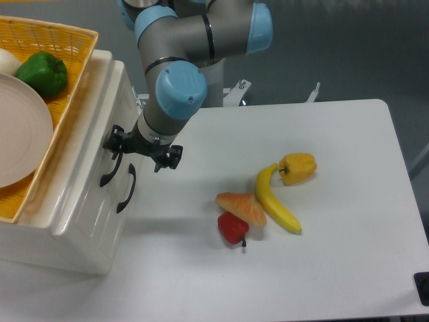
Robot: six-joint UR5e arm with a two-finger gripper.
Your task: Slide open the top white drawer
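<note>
The lower drawer has its own black handle [127, 191], so when I pull, I expect the top white drawer [96, 186] to come straight out by itself above that handle.
The white cabinet stands at the left, seen from above, with its front facing right. The top white drawer [86, 191] carries a black curved handle [107, 172]. The lower drawer [112, 231] has its own black handle [126, 189]. My gripper [142, 153] hangs in front of the cabinet's front, at the upper end of the two handles. Its black fingers [115, 142] are spread apart and hold nothing. The left finger sits right at the top drawer's handle; I cannot tell whether it touches. The top drawer looks pushed in.
A yellow wicker basket [64, 40] on the cabinet holds a white plate [17, 131] and a green pepper [42, 72]. On the white table [348, 255] lie a banana [276, 200], a yellow pepper [298, 166], a croissant [241, 204] and a red pepper [232, 228].
</note>
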